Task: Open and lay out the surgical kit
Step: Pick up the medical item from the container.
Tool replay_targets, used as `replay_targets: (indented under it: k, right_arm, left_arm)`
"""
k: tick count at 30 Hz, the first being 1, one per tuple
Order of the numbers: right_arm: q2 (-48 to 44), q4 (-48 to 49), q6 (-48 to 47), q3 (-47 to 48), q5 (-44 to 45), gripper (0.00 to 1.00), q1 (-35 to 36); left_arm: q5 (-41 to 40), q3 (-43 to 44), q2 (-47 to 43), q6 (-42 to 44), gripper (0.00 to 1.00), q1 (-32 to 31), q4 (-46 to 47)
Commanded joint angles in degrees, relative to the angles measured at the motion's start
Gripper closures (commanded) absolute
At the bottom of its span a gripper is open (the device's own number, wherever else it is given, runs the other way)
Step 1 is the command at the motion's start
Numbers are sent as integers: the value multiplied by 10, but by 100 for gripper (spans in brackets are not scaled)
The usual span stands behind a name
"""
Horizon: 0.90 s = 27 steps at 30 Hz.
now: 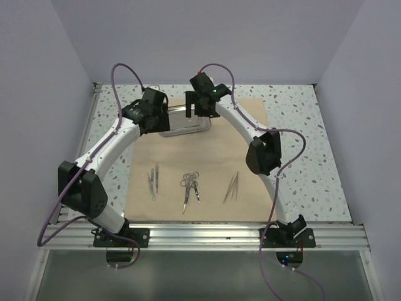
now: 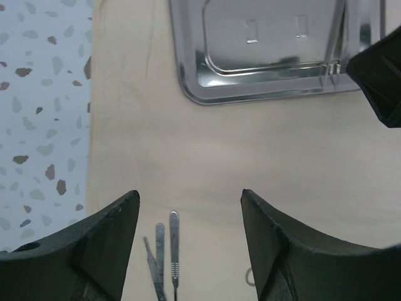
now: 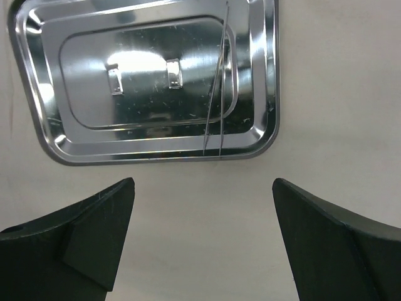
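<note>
Next, I take the thin silver instrument (image 3: 222, 84) with my right gripper and lay it next to the tweezers (image 1: 237, 184), because the instrument is at the tray's far end from my left gripper.
The surgical kit lies opened out: its beige cloth wrap (image 1: 213, 157) is spread flat on the table. The shiny steel tray (image 1: 183, 123) sits on the cloth's far part, with one thin silver instrument (image 3: 216, 94) lying inside it. On the near half of the cloth lie three groups: scalpel-like handles (image 1: 153, 180), scissors and forceps (image 1: 190, 188), and tweezers (image 1: 232, 187). My left gripper (image 2: 190, 200) hovers open over bare cloth just short of the tray (image 2: 269, 56), the handles (image 2: 164, 251) below it. My right gripper (image 3: 203, 185) is open and holds nothing, near the tray's (image 3: 150, 81) near edge.
The speckled tabletop (image 1: 301, 125) shows around the cloth, and white walls close in on three sides. An aluminium rail (image 1: 207, 235) carries both arm bases at the near edge. Part of my right arm (image 2: 379, 75) shows at the right of the left wrist view.
</note>
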Motion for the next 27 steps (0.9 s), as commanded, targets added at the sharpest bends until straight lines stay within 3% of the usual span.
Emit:
replay_targets:
  k: [1, 12, 17, 24, 26, 27]
  right_arm:
    - [23, 35, 9, 18, -18, 4, 0]
    - [136, 95, -6, 96, 31, 4, -7]
    - [164, 90, -6, 90, 51, 12, -5]
    - [166, 42, -27, 58, 87, 64, 1]
    - [163, 34, -32, 41, 93, 73, 1]
    - [161, 22, -34, 36, 101, 84, 1]
  left_arm:
    - [18, -21, -57, 36, 30, 53, 34]
    - [22, -45, -69, 54, 31, 89, 21]
    - [22, -51, -67, 61, 31, 101, 16]
    - [40, -63, -66, 63, 32, 115, 28]
    - [47, -67, -64, 63, 32, 115, 32]
    - [48, -67, -64, 63, 32, 116, 34]
